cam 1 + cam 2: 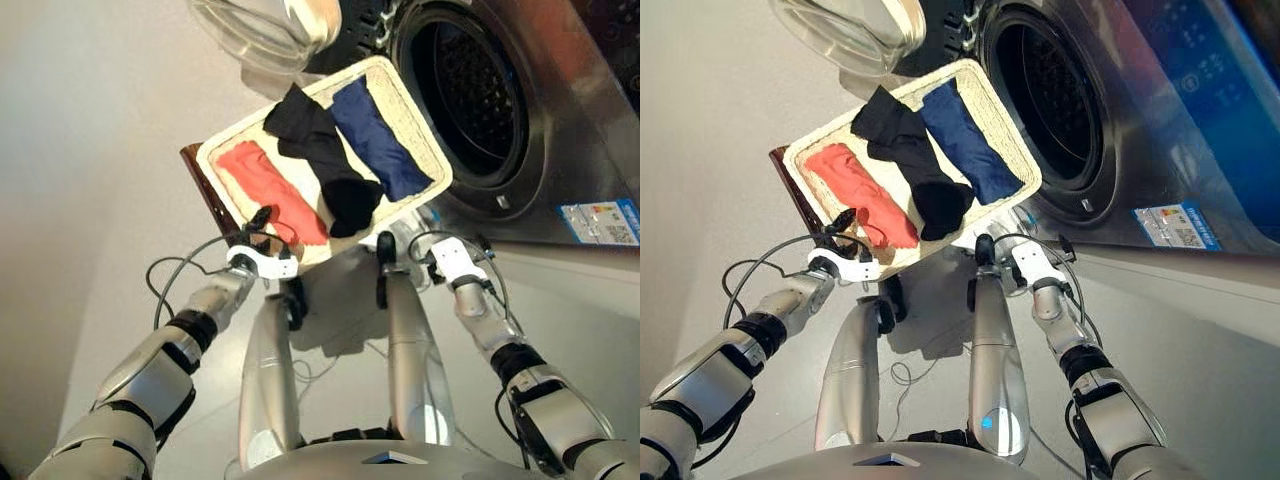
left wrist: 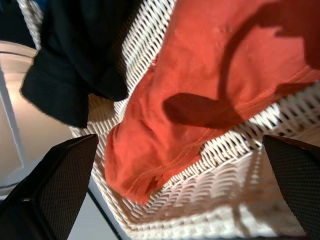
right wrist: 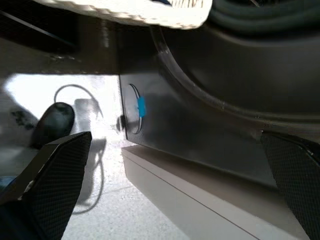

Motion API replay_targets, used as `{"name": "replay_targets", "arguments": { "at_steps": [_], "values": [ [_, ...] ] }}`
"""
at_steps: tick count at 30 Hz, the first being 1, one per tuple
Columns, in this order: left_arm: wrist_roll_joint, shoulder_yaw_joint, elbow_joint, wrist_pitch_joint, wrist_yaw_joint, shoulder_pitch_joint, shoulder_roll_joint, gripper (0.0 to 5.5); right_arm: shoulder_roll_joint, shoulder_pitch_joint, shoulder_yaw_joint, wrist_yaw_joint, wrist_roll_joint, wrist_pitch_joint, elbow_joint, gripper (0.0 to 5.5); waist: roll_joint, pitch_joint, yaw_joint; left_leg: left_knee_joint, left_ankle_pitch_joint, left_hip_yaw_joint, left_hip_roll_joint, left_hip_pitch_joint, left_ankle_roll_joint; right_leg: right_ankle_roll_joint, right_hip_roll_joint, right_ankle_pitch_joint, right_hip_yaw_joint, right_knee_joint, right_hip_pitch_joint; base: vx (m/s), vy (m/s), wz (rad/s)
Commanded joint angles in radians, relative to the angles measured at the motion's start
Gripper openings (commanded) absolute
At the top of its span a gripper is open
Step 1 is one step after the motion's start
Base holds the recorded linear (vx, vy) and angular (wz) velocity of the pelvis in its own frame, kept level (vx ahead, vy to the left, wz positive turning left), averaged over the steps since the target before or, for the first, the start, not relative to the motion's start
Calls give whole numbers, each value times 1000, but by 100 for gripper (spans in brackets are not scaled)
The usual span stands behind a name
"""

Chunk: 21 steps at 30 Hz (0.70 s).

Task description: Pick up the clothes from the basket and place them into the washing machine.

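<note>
A pale part of the basket lies between the coral-red garment and the black garment, so the coral-red garment will come up by itself when I lift.
The basket stands tilted in view before the washing machine, whose drum is open. Three garments lie side by side in it: coral-red, black and navy blue. My left gripper hovers open at the basket's near rim. In the left wrist view, the coral garment's end sits between the spread fingers. My right gripper is open below the basket's near right corner and holds nothing. Its wrist view faces the machine's lower front.
The round glass door hangs open at the far left of the porthole. A dark brown stand shows under the basket's left edge. Loose cables trail from both wrists. A sticker marks the machine's front.
</note>
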Motion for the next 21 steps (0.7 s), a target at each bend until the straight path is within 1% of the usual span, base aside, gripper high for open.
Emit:
{"name": "replay_targets", "arguments": {
  "at_steps": [1, 7, 12, 14, 17, 18, 21],
  "values": [
    [45, -5, 15, 21, 38, 14, 35, 550, -54, 50, -18, -38, 35, -53, -111, 550, 14, -56, -5, 67, -53, 3, -17, -64, 27, -31, 19, -135, -17, 100, 4, -41, 2, -192],
    [64, -15, 12, 40, 88, -39, 55, 550, -78, 85, -51, -69, 37, -69, -151, 550, 19, -45, -13, 106, -62, 11, -17, -144, 35, -35, 30, -137, -12, 129, -72, 1, 3, -45],
    [75, -29, -1, 43, 94, -78, 78, 550, -84, 100, -67, -88, 49, -75, -147, 550, 21, -40, -16, 116, -63, 15, -22, -195, 39, -36, 36, -136, -2, 138, -126, 0, 0, 0],
    [81, -41, -4, 40, 93, -99, 91, 550, -87, 105, -66, -88, 54, -77, -145, 550, 21, -39, -20, 123, -64, 16, -24, -218, 40, -37, 39, -135, 0, 142, -149, 0, 0, 0],
    [89, -66, -3, 33, 89, -128, 103, 550, -89, 106, -61, -91, 60, -81, -139, 550, 23, -40, -21, 115, -63, 22, -21, -232, 42, -36, 39, -135, 4, 140, -167, 0, 0, 0],
    [91, -77, 2, 27, 83, -137, 103, 550, -91, 105, -62, -93, 66, -81, -133, 550, 24, -39, -22, 112, -64, 26, -21, -235, 43, -35, 38, -136, 4, 139, -174, 0, 0, 0],
    [99, -114, 32, 19, 46, -165, 93, 550, -97, 97, -62, -93, 74, -77, -115, 550, 24, -34, -25, 109, -64, 27, -26, -246, 45, -35, 40, -136, 6, 137, -186, 0, 0, 0]
  ]
}}
